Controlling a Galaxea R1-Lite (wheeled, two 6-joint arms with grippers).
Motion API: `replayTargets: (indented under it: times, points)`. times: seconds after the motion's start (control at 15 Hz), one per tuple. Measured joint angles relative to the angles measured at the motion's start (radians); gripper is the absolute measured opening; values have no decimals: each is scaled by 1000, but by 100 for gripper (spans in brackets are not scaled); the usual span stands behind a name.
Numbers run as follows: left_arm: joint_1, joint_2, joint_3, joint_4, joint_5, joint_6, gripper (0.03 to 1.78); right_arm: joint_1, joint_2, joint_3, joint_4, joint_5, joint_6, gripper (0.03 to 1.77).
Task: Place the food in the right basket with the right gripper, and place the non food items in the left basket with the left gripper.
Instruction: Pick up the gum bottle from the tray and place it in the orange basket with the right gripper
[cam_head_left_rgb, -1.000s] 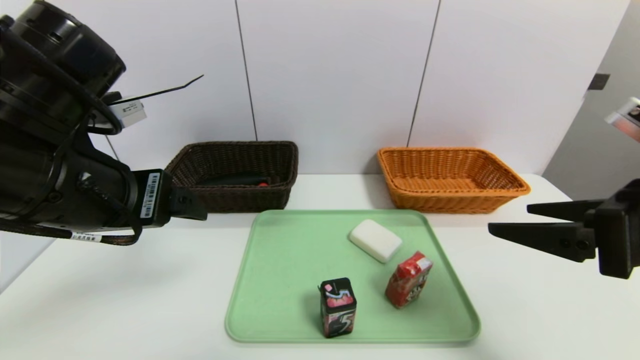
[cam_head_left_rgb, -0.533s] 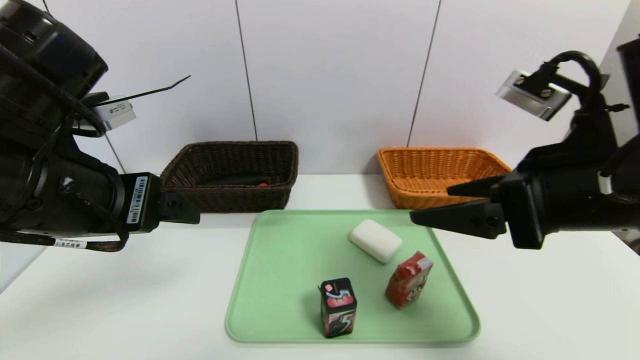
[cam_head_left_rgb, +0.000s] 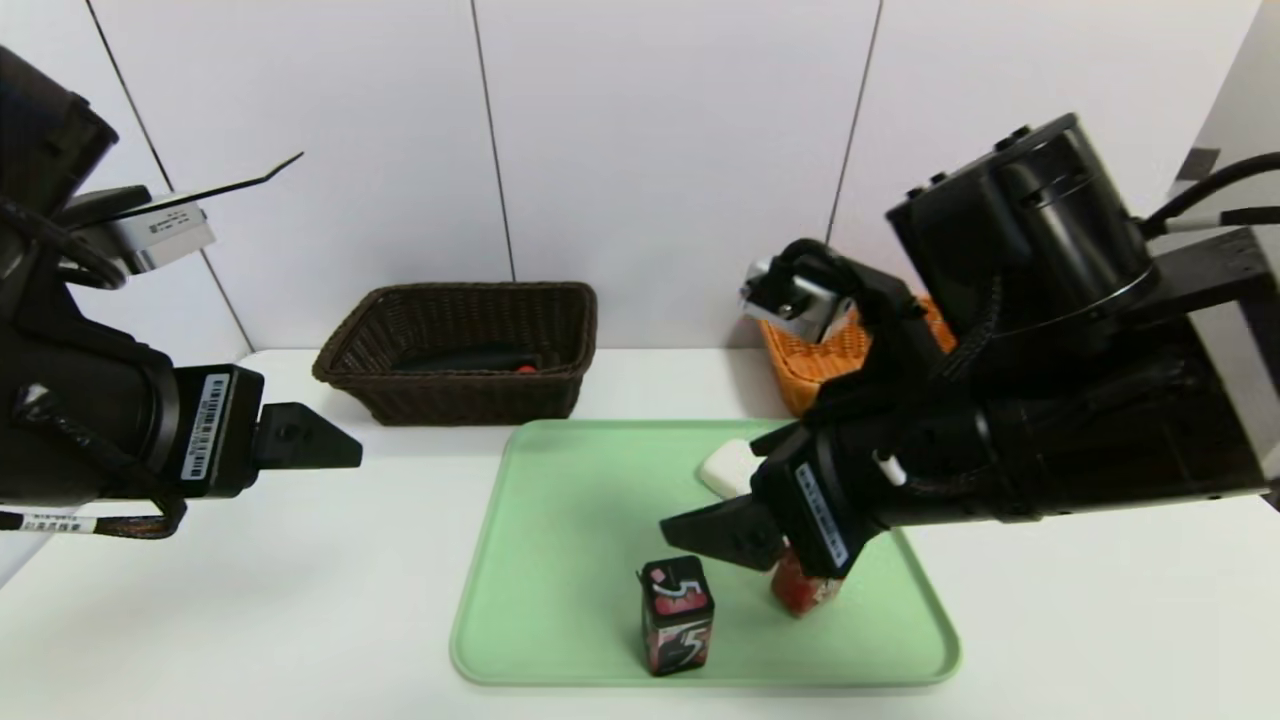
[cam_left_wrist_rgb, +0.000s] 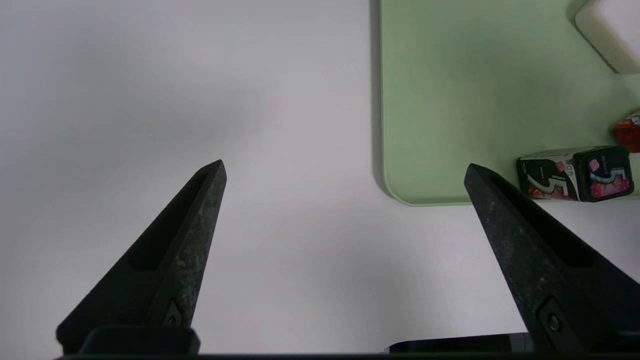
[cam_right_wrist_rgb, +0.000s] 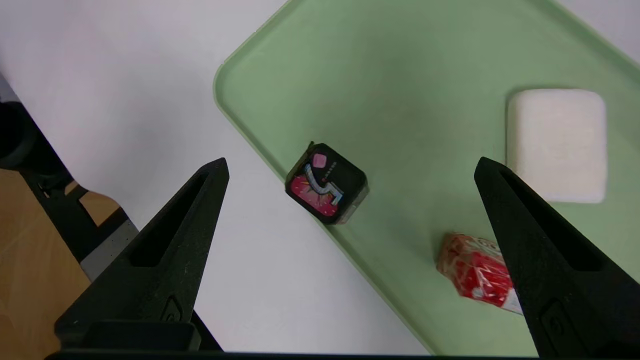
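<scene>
My right gripper is going down to the black gum box (cam_head_left_rgb: 677, 586), which stands upright and clear of the red carton. It should keep going down to the gum box and close around its sides (cam_head_left_rgb: 679, 636).
My right gripper (cam_head_left_rgb: 715, 535) hangs open over the green tray (cam_head_left_rgb: 560, 560), just above the black gum box (cam_head_left_rgb: 677, 615) and the red carton (cam_head_left_rgb: 800, 598), which it largely hides. In the right wrist view the gripper (cam_right_wrist_rgb: 350, 165) spans the gum box (cam_right_wrist_rgb: 326, 182) and the red carton (cam_right_wrist_rgb: 470, 270), without touching them. The white block (cam_head_left_rgb: 725, 465) peeks out behind the arm. The dark brown basket (cam_head_left_rgb: 460, 345) holds the black pouch (cam_head_left_rgb: 470, 358) and the red knob (cam_head_left_rgb: 524, 369). The orange basket (cam_head_left_rgb: 810, 365) is mostly hidden. My left gripper (cam_head_left_rgb: 320, 445) is open above bare table, left of the tray.
The tray's near left corner (cam_left_wrist_rgb: 400, 190) lies close to my left gripper (cam_left_wrist_rgb: 345, 167). The white table (cam_head_left_rgb: 250, 600) extends on both sides of the tray. A white panelled wall (cam_head_left_rgb: 660, 150) stands right behind the baskets.
My right arm has swung in from the right edge to over the tray, now covering the red carton and most of the orange basket. My left gripper has drawn back leftward.
</scene>
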Motion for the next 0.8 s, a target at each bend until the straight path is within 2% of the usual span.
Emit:
replayTargets:
  times: [0.13, 0.4, 0.6, 0.8]
  points:
    - [0, -13, 5, 0, 0, 0, 169, 46, 50, -40, 40, -51, 24, 170]
    - [1, -27, 20, -1, 0, 0, 169, 102, 137, -93, 74, -165, 149, 170]
    - [1, -35, 24, -1, -2, 0, 169, 120, 175, -97, 99, -184, 234, 170]
    - [1, -37, 30, -3, -2, 1, 169, 139, 192, -83, 134, -216, 270, 170]
